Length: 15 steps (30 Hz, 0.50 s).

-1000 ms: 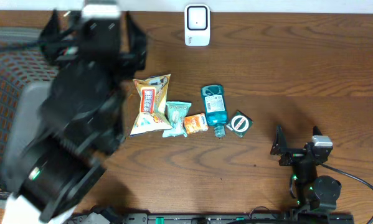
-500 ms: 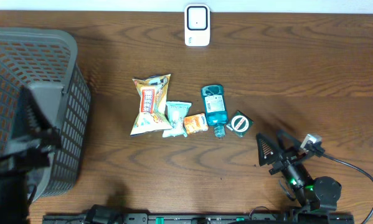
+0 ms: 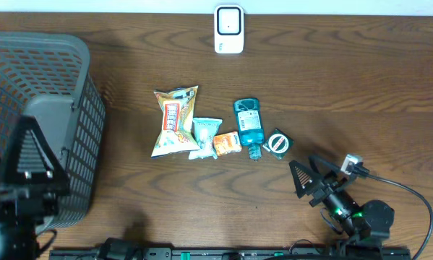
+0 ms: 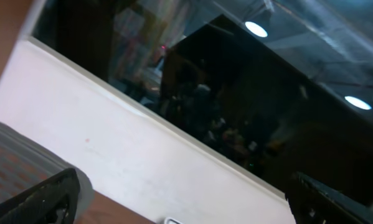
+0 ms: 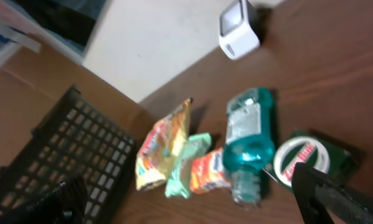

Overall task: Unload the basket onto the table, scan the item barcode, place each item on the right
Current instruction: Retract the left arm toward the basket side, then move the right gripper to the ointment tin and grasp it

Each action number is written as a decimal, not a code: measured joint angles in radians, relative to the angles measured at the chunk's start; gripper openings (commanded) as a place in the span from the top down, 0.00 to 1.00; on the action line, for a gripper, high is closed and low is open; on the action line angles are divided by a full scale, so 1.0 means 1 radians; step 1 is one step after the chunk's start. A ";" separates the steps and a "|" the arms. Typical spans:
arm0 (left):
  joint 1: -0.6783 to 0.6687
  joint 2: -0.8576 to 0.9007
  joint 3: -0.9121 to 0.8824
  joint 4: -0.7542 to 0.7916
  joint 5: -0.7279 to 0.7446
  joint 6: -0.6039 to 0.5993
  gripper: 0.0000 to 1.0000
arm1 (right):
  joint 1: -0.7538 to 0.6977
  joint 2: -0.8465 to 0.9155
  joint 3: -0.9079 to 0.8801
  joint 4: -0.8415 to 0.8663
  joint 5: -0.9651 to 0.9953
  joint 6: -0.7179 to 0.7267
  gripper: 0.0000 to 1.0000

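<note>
The green box lies crooked [image 3: 269, 142] next to the teal bottle. My right gripper should therefore swing above and turn to grab the box's side [image 3: 287, 138] away from the bottle.
A row of items lies mid-table: a yellow snack bag [image 3: 174, 121], a mint packet [image 3: 204, 136], an orange packet [image 3: 227, 144], a teal bottle [image 3: 249, 126] and a green box [image 3: 277, 143]. No barcode shows on any of them. The white scanner [image 3: 229, 29] stands at the far edge. My right gripper [image 3: 308, 172] is open and empty, just right of the green box and facing the row. Its view shows the bottle [image 5: 248, 143], box [image 5: 304, 158], snack bag [image 5: 164, 146] and scanner [image 5: 239, 28]. My left gripper [image 3: 10, 141] hangs open and empty at the near end of the basket.
A dark mesh basket [image 3: 79, 115] fills the left side of the table and appears in the right wrist view as the basket [image 5: 68, 155]. The left wrist view faces the white wall [image 4: 142, 162] and a dark window. A cable [image 3: 418, 202] trails from the right arm.
The left arm has swung from over the table's left side back to the near left, uncovering the basket. The right gripper has tipped and shifted left toward the green box.
</note>
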 measured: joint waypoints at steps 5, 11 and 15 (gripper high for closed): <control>0.000 -0.156 -0.142 0.044 0.026 -0.018 0.02 | 0.000 0.183 0.000 0.000 0.004 -0.077 0.01; 0.000 -0.333 -0.319 0.090 0.029 0.003 0.02 | 0.000 0.499 0.074 -0.087 0.089 -0.142 0.01; 0.000 -0.389 -0.414 0.106 0.029 0.012 0.02 | 0.028 0.718 0.287 -0.308 0.167 -0.131 0.01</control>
